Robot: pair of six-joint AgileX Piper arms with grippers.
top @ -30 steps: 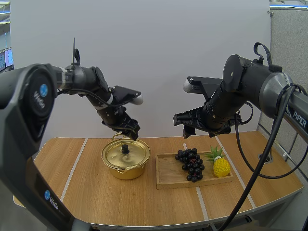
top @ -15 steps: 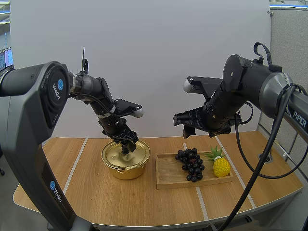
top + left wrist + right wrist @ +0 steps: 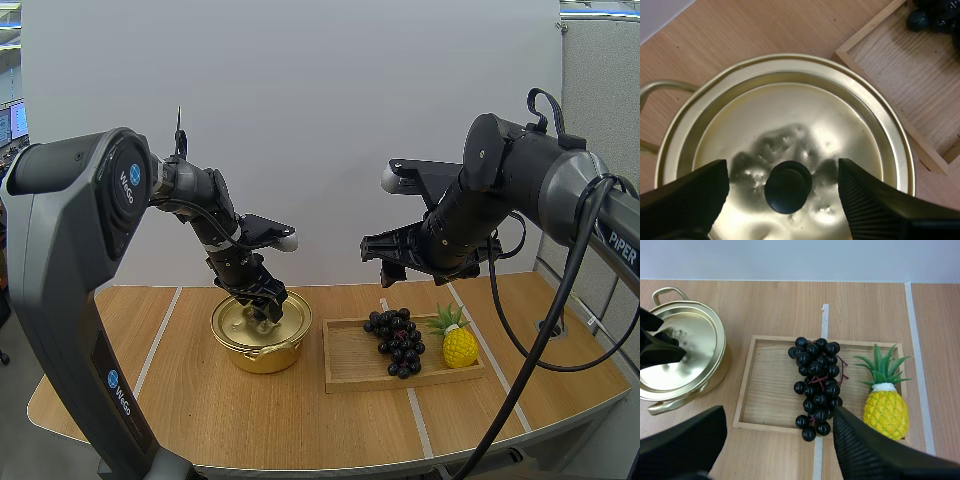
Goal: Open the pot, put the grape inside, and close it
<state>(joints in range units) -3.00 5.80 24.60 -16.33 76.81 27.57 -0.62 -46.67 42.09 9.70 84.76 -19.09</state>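
Observation:
My gripper will bring the lid off whole and leave the gold pot standing when it lifts the black knob, because the lid's rim just rests on top.
A gold pot with its lid on stands left of the wooden tray. My left gripper is down at the lid, open, its two fingers standing either side of the black knob without touching it. A bunch of dark grapes lies in the tray; in the right wrist view the grapes sit between the pot and a toy pineapple. My right gripper hangs open high above the tray.
A yellow toy pineapple stands in the tray to the right of the grapes, and the pineapple is near the tray's right rim. White tape lines cross the wooden table.
My left gripper has come down from above the pot's back rim to the lid, and its fingers now straddle the knob. The right arm has not moved.

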